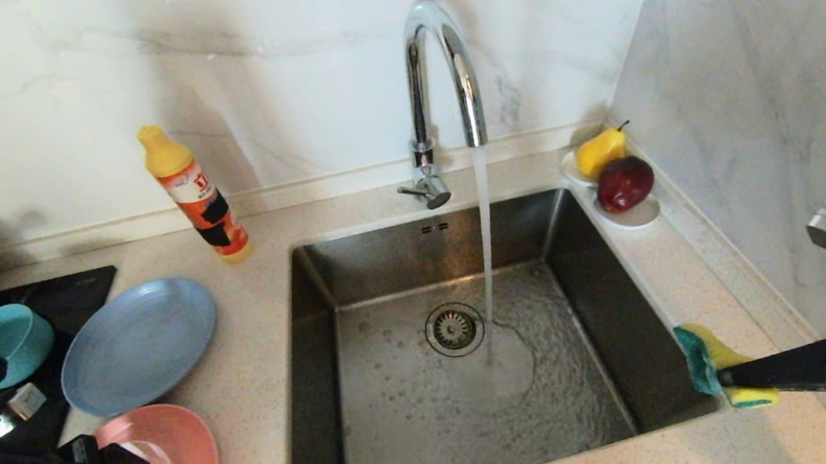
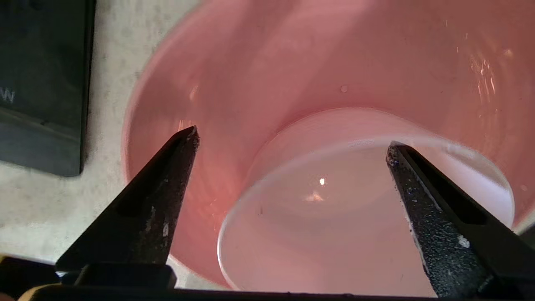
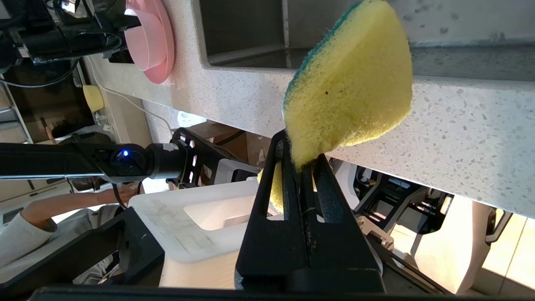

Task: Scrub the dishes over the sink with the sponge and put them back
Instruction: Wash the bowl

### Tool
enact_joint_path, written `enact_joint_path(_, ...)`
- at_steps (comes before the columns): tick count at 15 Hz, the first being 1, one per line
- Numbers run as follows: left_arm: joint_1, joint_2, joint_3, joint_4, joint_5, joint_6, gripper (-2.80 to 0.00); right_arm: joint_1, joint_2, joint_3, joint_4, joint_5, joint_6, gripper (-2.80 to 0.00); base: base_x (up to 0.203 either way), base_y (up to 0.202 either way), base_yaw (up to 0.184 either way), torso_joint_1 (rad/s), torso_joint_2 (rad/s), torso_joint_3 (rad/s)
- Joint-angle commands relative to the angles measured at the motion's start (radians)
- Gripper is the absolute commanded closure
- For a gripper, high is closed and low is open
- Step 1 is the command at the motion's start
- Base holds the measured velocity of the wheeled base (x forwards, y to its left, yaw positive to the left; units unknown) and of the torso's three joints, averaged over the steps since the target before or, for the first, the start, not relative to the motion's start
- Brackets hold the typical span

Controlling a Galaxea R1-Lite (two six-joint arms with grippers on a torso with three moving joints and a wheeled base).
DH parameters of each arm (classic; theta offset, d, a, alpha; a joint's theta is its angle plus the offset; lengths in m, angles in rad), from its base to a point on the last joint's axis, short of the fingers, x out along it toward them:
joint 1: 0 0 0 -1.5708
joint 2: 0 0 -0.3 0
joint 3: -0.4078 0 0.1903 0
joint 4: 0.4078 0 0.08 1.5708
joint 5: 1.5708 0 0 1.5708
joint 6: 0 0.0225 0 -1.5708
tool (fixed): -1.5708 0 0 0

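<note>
The pale pink-white bowl's rim is clear of the salmon-pink plate, so I expect the bowl to come up by itself when I lift it.
A pale pink-white bowl [image 2: 334, 217] rests on the salmon-pink plate [image 1: 191, 448] on the counter left of the sink [image 1: 304, 371]. My left gripper [image 2: 292, 139] hovers open just over that bowl, holding nothing. Farther back lie the grey-blue plate [image 1: 139, 344] and the teal bowl [image 1: 4, 337]. Over the sink's right rim, my right gripper [image 1: 723, 379] is shut on the yellow sponge [image 1: 711, 353], whose green layer faces the basin. Water runs from the chrome tap [image 1: 439, 63] onto the basin floor beside the drain [image 1: 455, 329].
An orange dish-soap bottle [image 1: 196, 195] stands behind the plates. A white saucer [image 1: 635, 214] with a pear and an apple sits at the sink's back right corner. A black hob [image 1: 50, 296] lies far left. The marble wall [image 1: 760, 103] closes the right side.
</note>
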Motion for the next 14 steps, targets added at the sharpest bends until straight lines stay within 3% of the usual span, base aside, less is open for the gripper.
enact_joint_path(1,0.000,0.027,0.009,-0.012,0.004,0.001,-2.80,0.000,0.005,0.003,0.002,0.004,0.002,0.00,0.000,0.000,0.000,0.000,0.00,0.000)
enact_joint_path(6,0.010,0.040,0.003,-0.072,0.070,0.011,-2.80,-0.001,0.011,0.005,0.000,0.004,0.002,0.00,0.000,0.000,0.000,0.000,0.00,0.000)
enact_joint_path(11,0.019,0.041,-0.003,-0.072,0.071,0.008,-2.80,-0.001,0.018,0.008,0.000,0.008,-0.010,0.00,0.000,0.000,0.000,0.000,0.00,0.000)
enact_joint_path(12,0.019,0.040,-0.006,-0.073,0.071,0.005,0.00,-0.001,0.019,0.008,0.000,0.008,-0.010,0.00,0.000,0.000,0.000,0.000,0.00,0.000)
enact_joint_path(14,0.026,0.041,-0.009,-0.073,0.071,0.000,0.00,-0.001,0.021,0.010,0.000,0.009,-0.011,0.00,0.000,0.000,0.000,0.000,0.00,0.000)
